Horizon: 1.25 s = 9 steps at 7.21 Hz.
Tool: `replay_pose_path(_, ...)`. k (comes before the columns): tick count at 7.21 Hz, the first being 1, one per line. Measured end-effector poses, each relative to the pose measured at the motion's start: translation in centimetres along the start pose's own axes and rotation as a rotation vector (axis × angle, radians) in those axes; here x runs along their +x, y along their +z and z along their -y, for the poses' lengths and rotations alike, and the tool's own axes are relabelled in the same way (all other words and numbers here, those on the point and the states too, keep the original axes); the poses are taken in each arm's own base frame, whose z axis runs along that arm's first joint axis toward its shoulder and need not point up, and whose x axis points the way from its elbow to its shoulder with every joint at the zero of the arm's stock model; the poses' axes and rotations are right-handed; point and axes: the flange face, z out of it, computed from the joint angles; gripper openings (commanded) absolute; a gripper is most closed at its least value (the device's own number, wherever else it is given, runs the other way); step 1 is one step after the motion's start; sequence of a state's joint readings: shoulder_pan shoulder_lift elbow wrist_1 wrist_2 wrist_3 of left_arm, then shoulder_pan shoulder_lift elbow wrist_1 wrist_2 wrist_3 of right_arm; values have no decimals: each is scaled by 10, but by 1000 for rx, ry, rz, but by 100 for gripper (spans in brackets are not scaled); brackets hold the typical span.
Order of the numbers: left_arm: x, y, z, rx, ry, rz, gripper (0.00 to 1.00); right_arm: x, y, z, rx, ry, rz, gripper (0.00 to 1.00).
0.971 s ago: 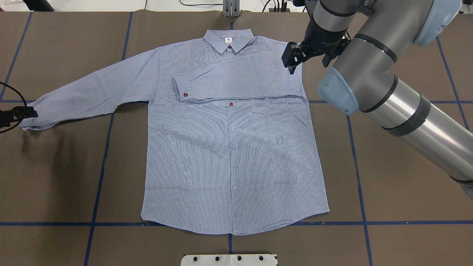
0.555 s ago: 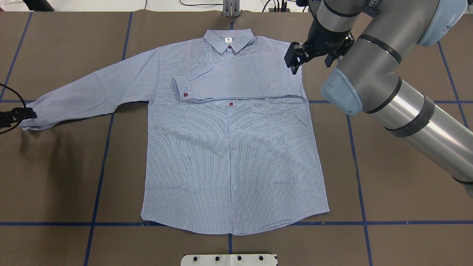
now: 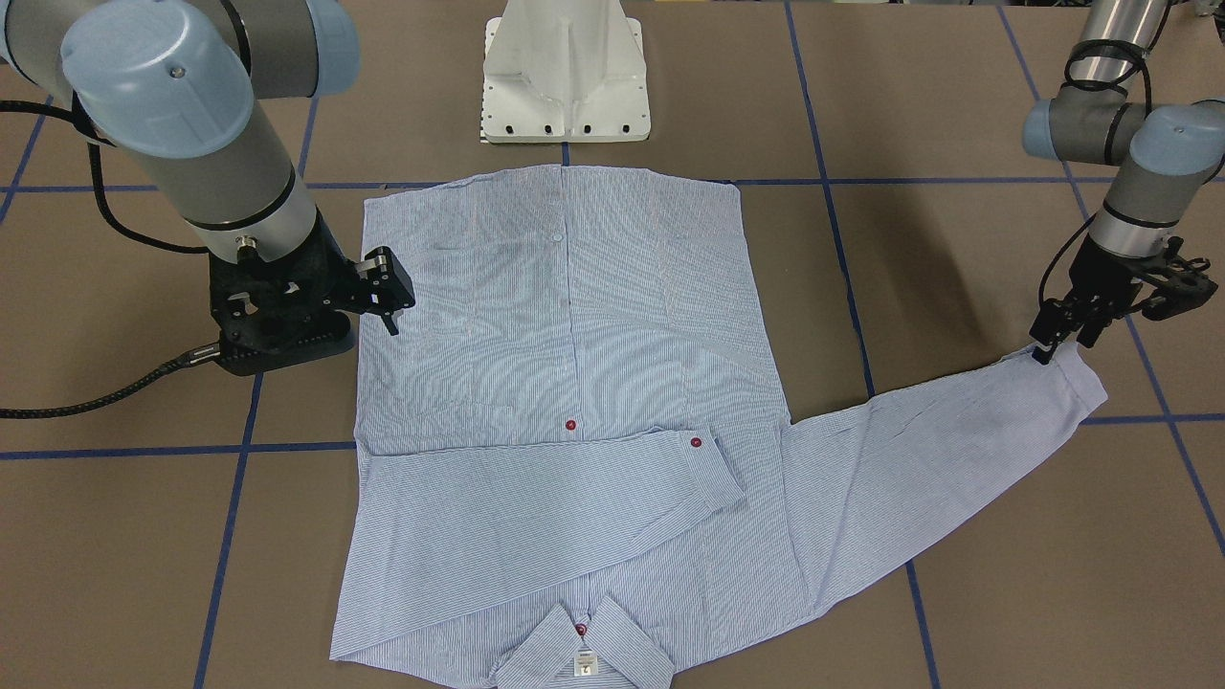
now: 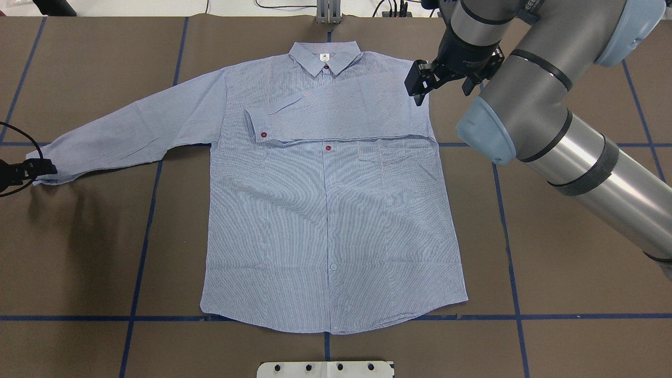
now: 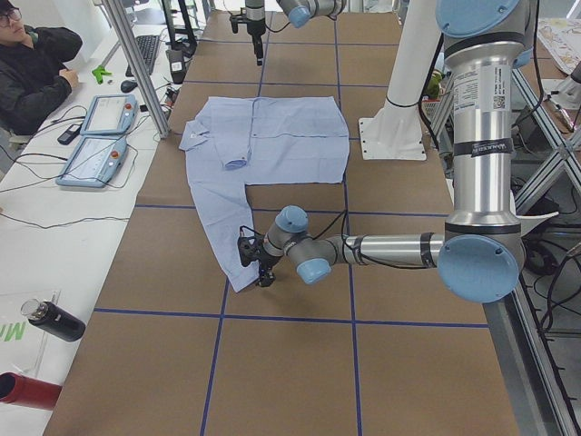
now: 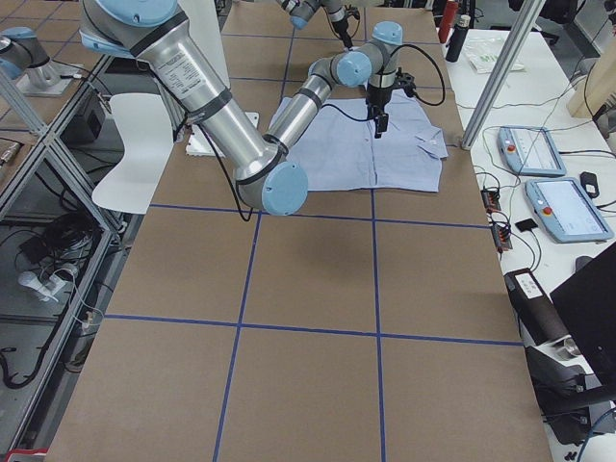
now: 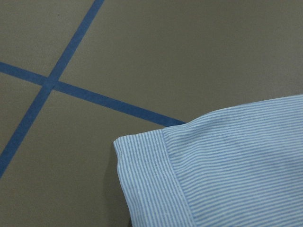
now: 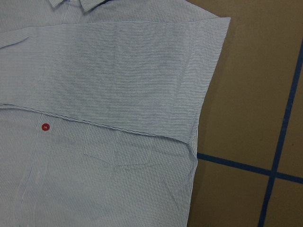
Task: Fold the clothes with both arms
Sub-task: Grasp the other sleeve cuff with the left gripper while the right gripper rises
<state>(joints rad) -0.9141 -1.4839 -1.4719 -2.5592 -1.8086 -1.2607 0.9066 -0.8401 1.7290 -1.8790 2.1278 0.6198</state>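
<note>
My gripper will fold the outstretched sleeve (image 3: 947,459) over, and its cuff should then turn up a hidden button, because the folded sleeve already shows its cuff button (image 3: 696,442).
The light-blue striped shirt (image 4: 325,210) lies flat and front up, collar away from me. One sleeve (image 4: 341,110) is folded across the chest, its cuff button showing. The other sleeve stretches out to the table's left, ending in a cuff (image 4: 44,179). My left gripper (image 3: 1057,349) sits low at that cuff, fingers apart, and the cuff corner (image 7: 151,179) lies flat on the table. My right gripper (image 4: 417,86) hovers open and empty just above the shirt's shoulder edge on the folded side. The right wrist view looks down on the folded sleeve (image 8: 118,75) and the chest pocket (image 8: 118,153).
Blue tape lines (image 4: 142,236) cross the brown table. The white pedestal base (image 3: 565,77) stands just behind the shirt's hem. A person (image 5: 32,64) sits at a side bench with teach pendants (image 5: 91,136), and a dark bottle (image 5: 54,320) lies there too.
The left gripper has slid a little along the cuff toward me. The right gripper has drifted slightly outward from the shoulder. The shirt itself looks unmoved.
</note>
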Motion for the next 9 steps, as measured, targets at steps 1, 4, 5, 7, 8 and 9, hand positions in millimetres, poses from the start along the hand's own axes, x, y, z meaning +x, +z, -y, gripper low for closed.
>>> replay_pose_path(1, 0, 0, 0, -1, 0, 1, 73, 0, 0, 0, 0, 0, 0, 100)
replay_pose_path(4, 1, 0, -1, -1, -2, -1, 52, 0, -1, 0, 2, -1, -1, 100)
replay_pose_path(5, 1, 0, -1, -1, -3, -1, 42, 0, -1, 0, 3, -1, -2, 100)
replay_pose_path(7, 2, -1, 0, 0, -3, -3, 14, 0, 0, 0, 4, 0, -3, 100)
replay_pose_path(8, 3, -2, 0, 1, -3, -5, 0, 0, 0, 0, 4, 0, -4, 100)
replay_pose_path(9, 4, -3, 0, 1, -3, -9, 0, 1, 0, 0, 4, 0, -5, 99)
